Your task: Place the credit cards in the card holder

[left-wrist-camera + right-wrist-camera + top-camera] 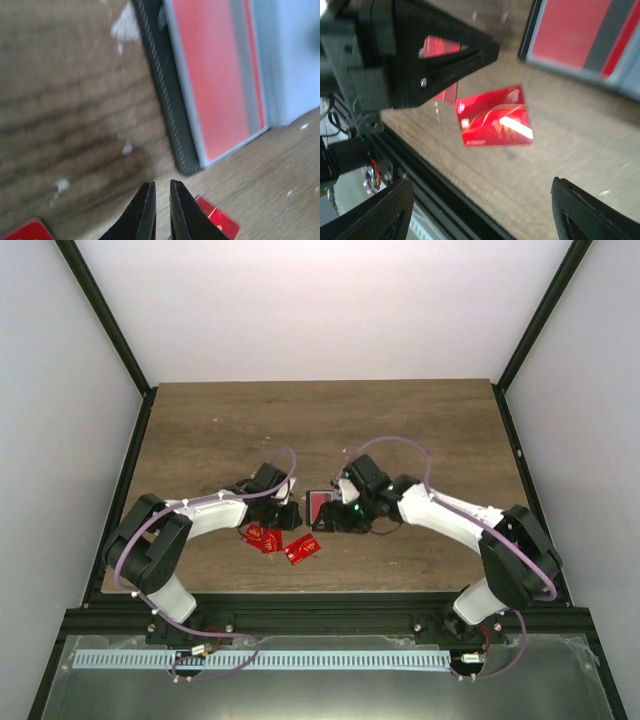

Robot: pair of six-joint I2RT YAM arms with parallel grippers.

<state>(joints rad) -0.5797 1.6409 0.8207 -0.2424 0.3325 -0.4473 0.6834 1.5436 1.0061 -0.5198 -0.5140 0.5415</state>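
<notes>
My right gripper is moving toward the red card with gold marks [302,548], which lies clear of the card holder. It should keep going that way until its fingers touch the red card's edge [317,545].
The card holder [318,504] lies open on the wooden table between both arms, with a red card [215,75] in its grey pocket. Three red credit cards [262,537] [302,550] lie loose just in front of it. My left gripper [162,186] hovers low beside the holder's near corner. Its fingers are shut to a thin slit with nothing between them, and a red card [217,222] lies just to their right. My right gripper [480,187] stands wide open and empty above a red card with gold marks [495,117]. The holder [580,35] is beyond it.
The black frame rail [435,185] runs along the table's near edge, close under my right gripper. The left gripper's black body [420,55] hangs close to the right one. Another red card corner [27,231] shows at the lower left. White flecks [125,27] dot the wood.
</notes>
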